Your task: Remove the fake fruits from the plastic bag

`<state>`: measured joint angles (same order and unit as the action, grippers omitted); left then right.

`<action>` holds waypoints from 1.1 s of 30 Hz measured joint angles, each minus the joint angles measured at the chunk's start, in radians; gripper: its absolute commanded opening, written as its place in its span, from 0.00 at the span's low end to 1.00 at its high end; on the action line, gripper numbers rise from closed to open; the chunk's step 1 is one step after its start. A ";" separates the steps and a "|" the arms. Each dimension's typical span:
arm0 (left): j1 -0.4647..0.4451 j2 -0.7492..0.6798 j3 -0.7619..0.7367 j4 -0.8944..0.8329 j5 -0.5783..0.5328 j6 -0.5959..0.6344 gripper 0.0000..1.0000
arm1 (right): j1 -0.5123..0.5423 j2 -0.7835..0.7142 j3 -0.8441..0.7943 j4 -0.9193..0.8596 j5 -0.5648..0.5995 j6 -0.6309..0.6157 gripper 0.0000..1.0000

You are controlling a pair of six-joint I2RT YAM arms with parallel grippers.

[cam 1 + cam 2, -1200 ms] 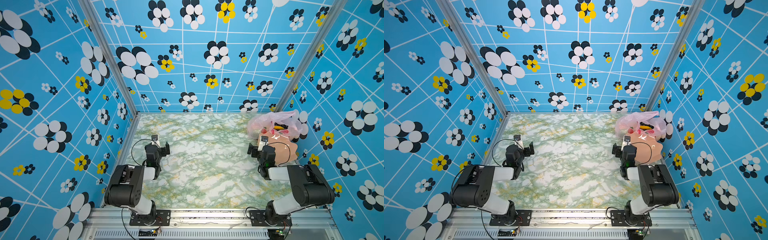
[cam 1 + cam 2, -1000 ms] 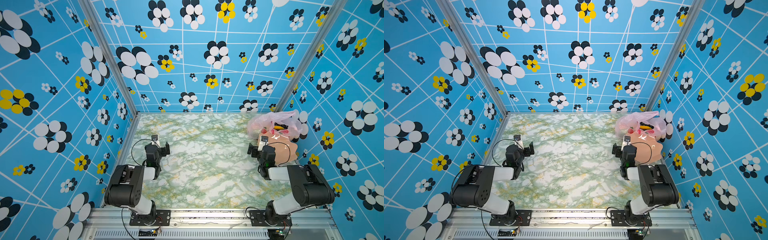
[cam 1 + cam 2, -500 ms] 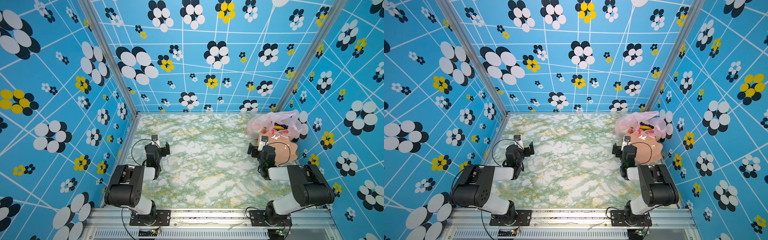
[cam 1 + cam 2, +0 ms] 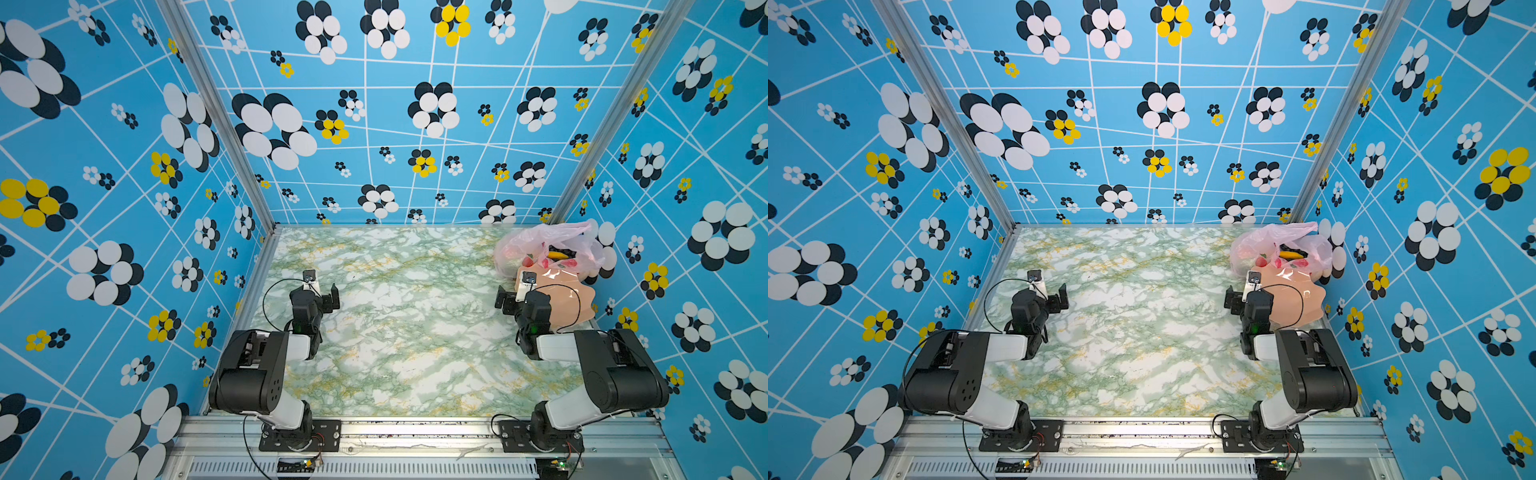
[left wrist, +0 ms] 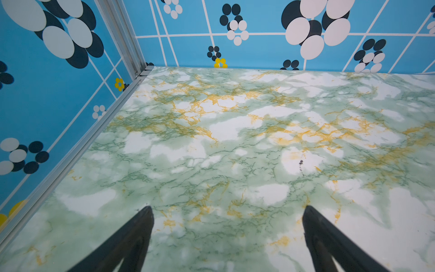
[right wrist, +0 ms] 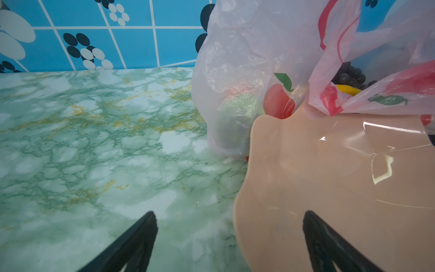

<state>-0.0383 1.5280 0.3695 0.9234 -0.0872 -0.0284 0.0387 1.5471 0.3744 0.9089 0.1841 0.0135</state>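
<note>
The plastic bag (image 4: 552, 246) is in the table's far corner, too far away for my left gripper to reach. Next, my right gripper pulls the bag to the table's middle (image 4: 436, 268) first.
The plastic bag (image 4: 515, 249) (image 4: 1250, 249), pink and translucent with red fruit prints, sits slumped in the far right corner, its mouth open upward. Fake fruits lie inside: a yellow banana (image 4: 561, 254) (image 6: 346, 89), a dark grape bunch (image 6: 348, 75), and a green fruit (image 6: 237, 106) blurred behind the plastic. My right gripper (image 4: 515, 295) (image 6: 229, 212) is open and empty, short of the bag, one finger over the peach bowl's edge. My left gripper (image 4: 322, 291) (image 5: 227, 207) is open and empty over bare table at the left.
A peach scalloped bowl (image 4: 569, 295) (image 6: 329, 176) lies just in front of the bag, touching it, against the right wall. Blue patterned walls close in the marble-patterned table (image 4: 407, 324) on three sides. A metal rail runs along the front edge.
</note>
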 measured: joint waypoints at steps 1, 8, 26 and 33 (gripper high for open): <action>0.000 -0.014 -0.012 -0.003 0.005 0.000 0.99 | 0.000 -0.004 -0.003 0.002 -0.003 -0.002 0.99; -0.003 -0.302 -0.029 -0.190 0.040 0.002 0.99 | 0.005 -0.161 -0.033 -0.043 -0.011 -0.008 0.99; -0.028 -0.789 0.109 -0.774 0.014 -0.394 0.99 | 0.059 -0.687 0.223 -0.694 0.009 0.301 0.99; 0.012 -0.901 0.015 -0.791 0.072 -0.500 0.99 | 0.058 -0.728 0.365 -0.936 0.065 0.384 0.99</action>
<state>-0.0265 0.6270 0.3843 0.1322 -0.0154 -0.5282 0.0967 0.8192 0.7391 -0.0269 0.2489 0.3973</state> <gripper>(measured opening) 0.992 0.991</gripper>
